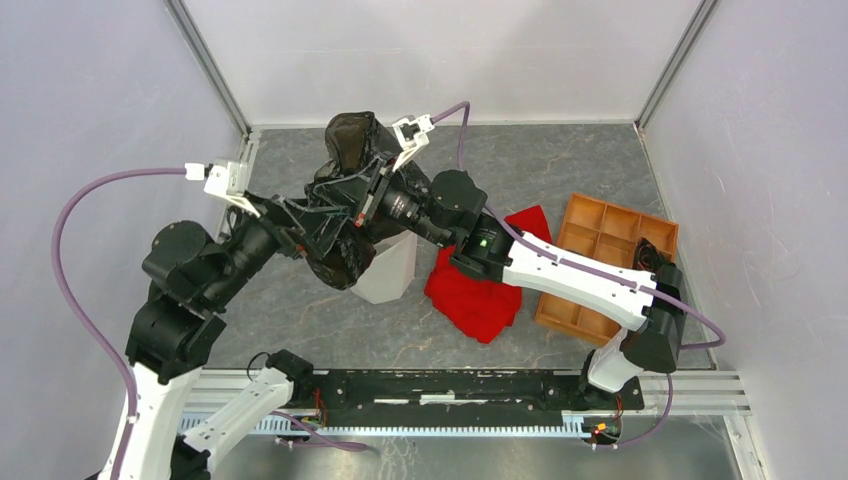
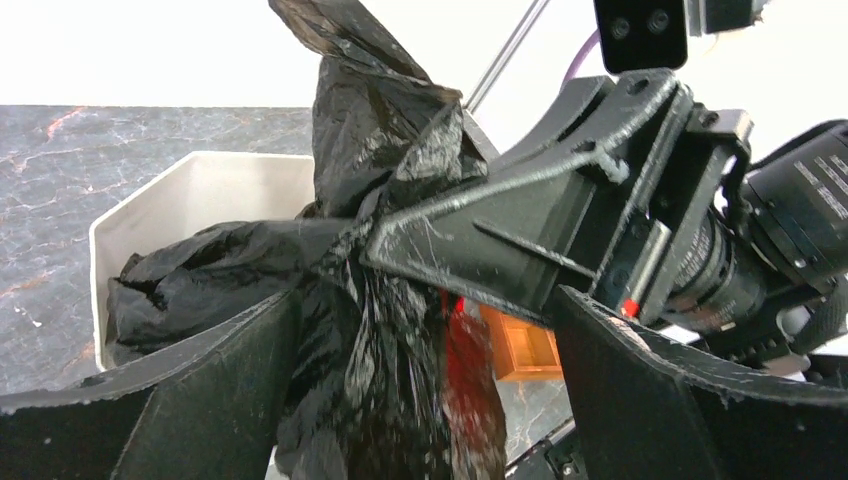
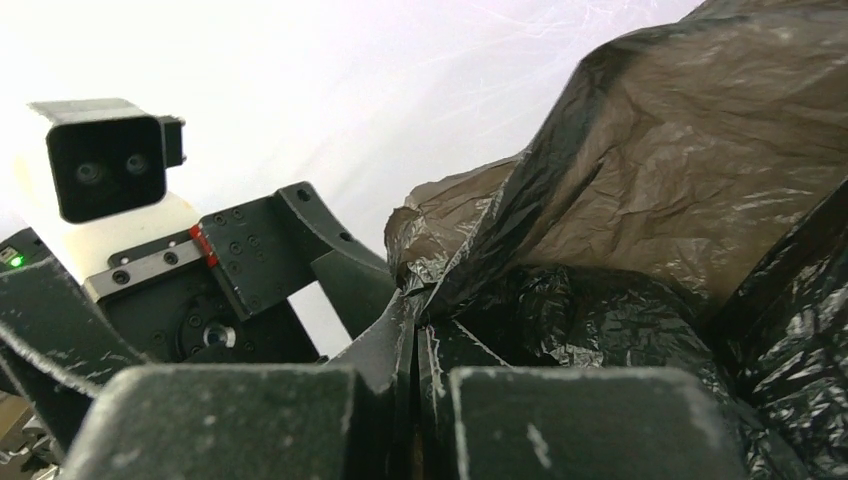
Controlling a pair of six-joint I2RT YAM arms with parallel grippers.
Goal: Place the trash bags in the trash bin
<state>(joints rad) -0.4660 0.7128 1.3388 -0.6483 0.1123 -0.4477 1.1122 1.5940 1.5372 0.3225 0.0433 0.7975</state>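
Note:
My left gripper should close on the bag's hanging fold before my right gripper grabs another part, because the black trash bag is hanging bunched up from my right gripper.
The glossy black trash bag hangs bunched over the white trash bin. Its lower part droops onto the bin's left side. My right gripper is shut on a fold of the bag, and the right wrist view shows its jaws pressed together on the plastic. My left gripper is open. In the left wrist view its fingers stand wide apart around the hanging bag. Part of the bag lies inside the bin. The bin's opening is hidden in the top view.
A red cloth lies on the table right of the bin, under the right arm. A flat orange compartment tray sits further right. White walls with metal corner posts close in the back and sides.

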